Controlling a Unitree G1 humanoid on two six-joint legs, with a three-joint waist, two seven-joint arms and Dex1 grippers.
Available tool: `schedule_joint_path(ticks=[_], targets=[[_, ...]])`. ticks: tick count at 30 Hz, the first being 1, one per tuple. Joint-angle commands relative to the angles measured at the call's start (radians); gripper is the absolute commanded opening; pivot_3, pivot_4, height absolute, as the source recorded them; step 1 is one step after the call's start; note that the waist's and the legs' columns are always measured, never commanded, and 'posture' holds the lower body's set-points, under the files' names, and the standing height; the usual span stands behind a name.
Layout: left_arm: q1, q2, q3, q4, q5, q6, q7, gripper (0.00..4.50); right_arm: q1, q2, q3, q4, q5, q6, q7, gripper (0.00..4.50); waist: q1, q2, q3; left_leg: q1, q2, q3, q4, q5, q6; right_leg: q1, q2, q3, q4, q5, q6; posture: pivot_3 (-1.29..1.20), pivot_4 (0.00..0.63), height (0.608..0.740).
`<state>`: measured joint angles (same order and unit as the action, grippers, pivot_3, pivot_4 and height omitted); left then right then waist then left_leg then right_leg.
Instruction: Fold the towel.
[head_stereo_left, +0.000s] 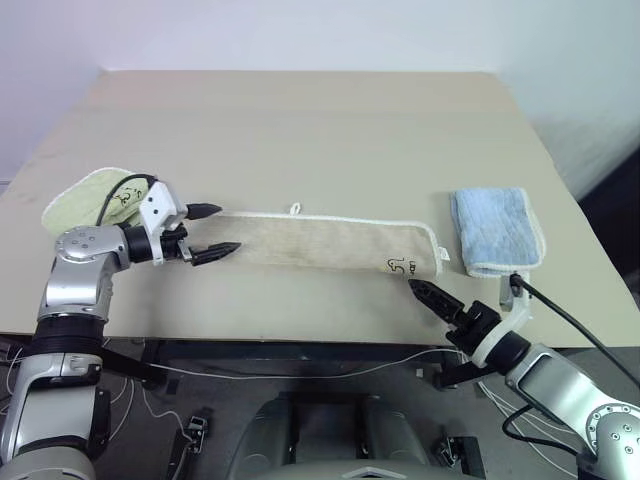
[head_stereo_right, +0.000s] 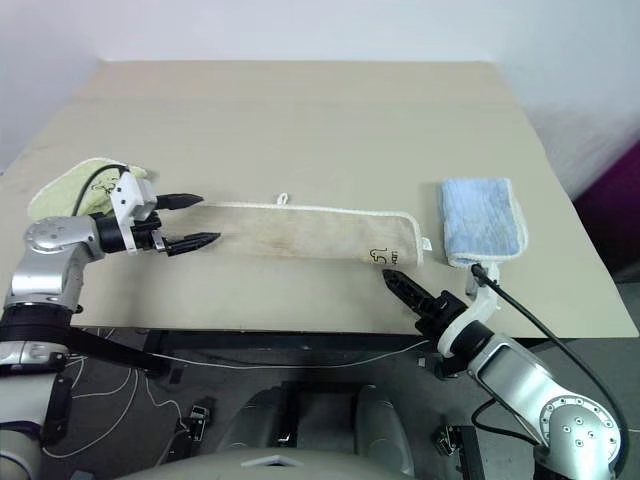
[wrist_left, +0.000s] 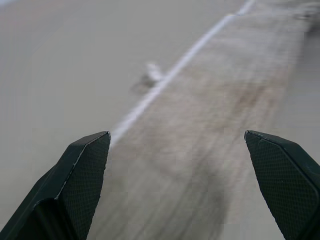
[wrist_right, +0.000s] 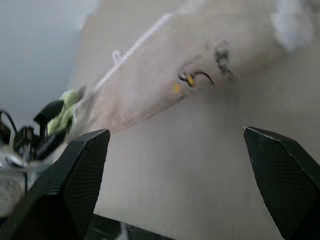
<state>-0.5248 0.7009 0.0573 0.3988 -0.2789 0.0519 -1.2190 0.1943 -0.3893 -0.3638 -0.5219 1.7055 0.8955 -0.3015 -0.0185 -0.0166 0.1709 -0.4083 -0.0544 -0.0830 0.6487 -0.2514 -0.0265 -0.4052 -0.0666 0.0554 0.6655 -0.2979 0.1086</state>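
The towel's marked end will curl over the resting part of the towel when I carry it inward, because the towel is flat and slack along its white edging.
The towel lies on the table as a long beige strip with white edging. A small white loop sits on its far edge, and dark marks sit near its right end. My left gripper is open at the strip's left end, with one finger on each side of that end and nothing held. My right gripper is open just in front of the marked corner, near the table's front edge, and it is empty. In the right wrist view the marks lie ahead of the spread fingers.
A light-green folded towel lies behind my left wrist at the table's left side. A light-blue folded towel lies just right of the beige strip. The table's front edge runs close in front of the strip. Cables hang below the table.
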Motion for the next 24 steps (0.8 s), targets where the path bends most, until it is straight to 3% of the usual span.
schedule_joint_path(ticks=[1, 18, 21, 24], targets=[[-0.012, -0.012, -0.002, -0.060, -0.020, 0.013, 0.000, 4.50, -0.026, 0.024, 0.058, 0.014, 0.091, -0.093, -0.131, 4.47, 0.000, 0.000, 0.000, 0.000, 0.000, 0.000, 0.000, 0.000, 0.000, 0.000, 0.000, 0.000, 0.000, 0.000, 0.000, 0.00, 0.150, 0.740], [0.127, -0.006, 0.012, -0.255, -0.069, 0.115, -0.014, 4.50, -0.251, 0.153, 0.098, 0.300, -0.080, -0.293, -0.261, 4.47, -0.002, -0.003, -0.003, 0.005, 0.001, 0.000, 0.000, 0.000, 0.000, 0.005, 0.002, 0.000, -0.001, 0.000, 0.000, 0.00, 0.150, 0.740], [0.140, -0.004, 0.013, -0.272, -0.073, 0.122, -0.008, 4.50, -0.250, 0.171, 0.090, 0.297, -0.099, -0.309, -0.267, 3.90, 0.001, -0.003, -0.003, 0.007, 0.001, 0.000, -0.001, 0.000, 0.000, 0.007, 0.002, 0.000, -0.002, 0.000, 0.000, 0.00, 0.150, 0.740], [0.150, -0.001, 0.015, -0.281, -0.077, 0.125, -0.002, 4.50, -0.242, 0.183, 0.071, 0.282, -0.111, -0.329, -0.262, 2.82, 0.002, -0.003, -0.003, 0.008, 0.001, 0.000, -0.001, 0.000, 0.000, 0.009, 0.002, 0.000, -0.002, 0.000, 0.000, 0.00, 0.150, 0.740]])
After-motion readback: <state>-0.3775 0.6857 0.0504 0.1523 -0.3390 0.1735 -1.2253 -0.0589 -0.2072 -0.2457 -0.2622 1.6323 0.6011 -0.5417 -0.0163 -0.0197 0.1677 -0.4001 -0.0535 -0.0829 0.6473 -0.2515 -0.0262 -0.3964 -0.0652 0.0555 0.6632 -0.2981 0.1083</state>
